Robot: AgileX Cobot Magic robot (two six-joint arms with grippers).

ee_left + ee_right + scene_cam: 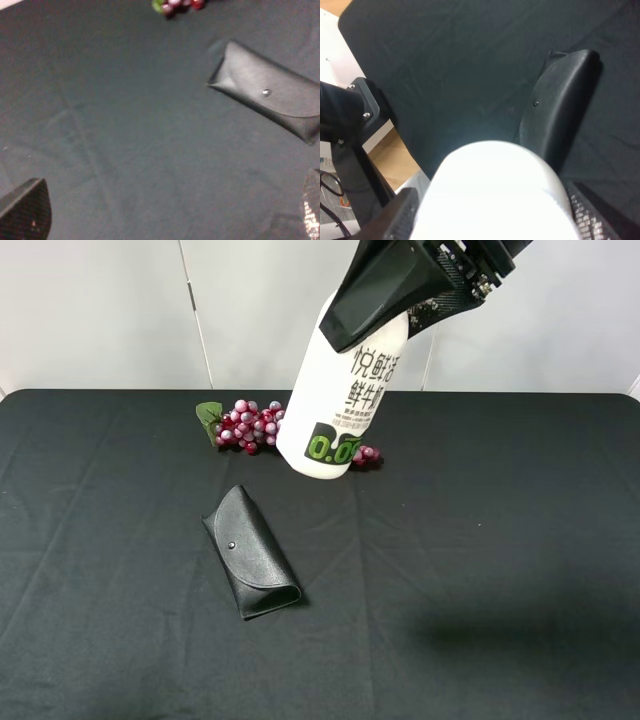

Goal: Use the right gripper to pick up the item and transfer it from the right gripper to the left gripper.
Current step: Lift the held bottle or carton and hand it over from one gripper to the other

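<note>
The bottle's lower half (335, 420) hangs free under my right gripper. My left gripper should keep moving toward that lower half (328, 440) until its open fingers are on both sides of it.
The item, a white bottle (335, 410) with green-black lettering and a green "0.0" band, hangs tilted in the air above the back of the table. My right gripper (375, 300) is shut on its upper part, coming in from the top of the exterior view. In the right wrist view the bottle (495, 190) fills the space between the two mesh-faced fingers (400, 220). The left gripper (167, 210) is open with nothing between its fingertips (25, 210), looking down on bare black cloth. It does not show in the exterior view.
A black glasses case (252, 552) lies at the table's middle, also seen from both wrists (270, 95) (560, 110). A red grape bunch (248, 425) with a green leaf lies at the back, partly behind the bottle. A black tablecloth (500, 540) covers the table.
</note>
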